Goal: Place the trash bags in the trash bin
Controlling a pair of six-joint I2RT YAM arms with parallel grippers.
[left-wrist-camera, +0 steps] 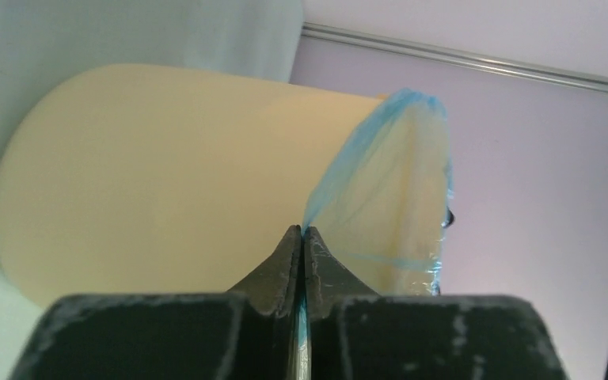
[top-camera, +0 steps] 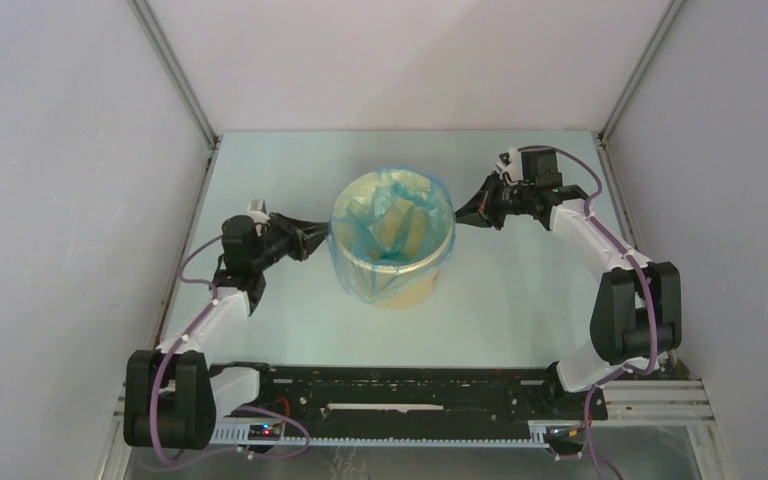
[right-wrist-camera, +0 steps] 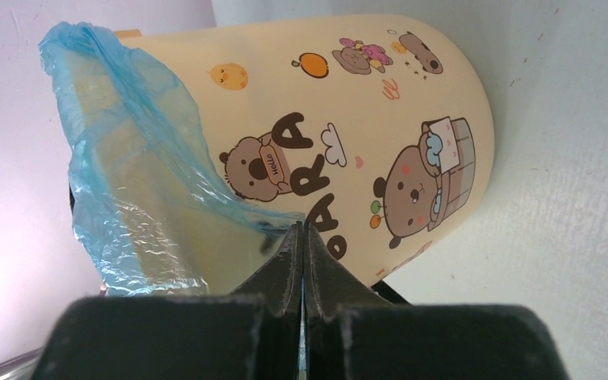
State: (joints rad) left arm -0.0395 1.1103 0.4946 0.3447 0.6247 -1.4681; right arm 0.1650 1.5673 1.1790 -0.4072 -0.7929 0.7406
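Observation:
My left gripper should hold the bag's edge (top-camera: 341, 256) while my right gripper pushes the film down inside, because the trash bag lies bunched inside the trash bin (top-camera: 398, 228).
The pale yellow trash bin (top-camera: 400, 290) stands upright mid-table, with cartoon bears printed on its side (right-wrist-camera: 380, 103). The light-blue trash bag (top-camera: 390, 215) lines its mouth, and its edge is folded over the rim. My left gripper (top-camera: 322, 236) is at the bin's left side, shut on a fold of the bag (left-wrist-camera: 364, 174) pulled down outside the wall (left-wrist-camera: 166, 174). On the bin's right, my right gripper (top-camera: 460, 213) is shut on the bag's edge (right-wrist-camera: 127, 182), and blue film shows between its jaws.
Grey enclosure walls with aluminium posts (top-camera: 175, 70) close in the table on three sides. A black rail (top-camera: 400, 385) runs along the near edge between the arm bases.

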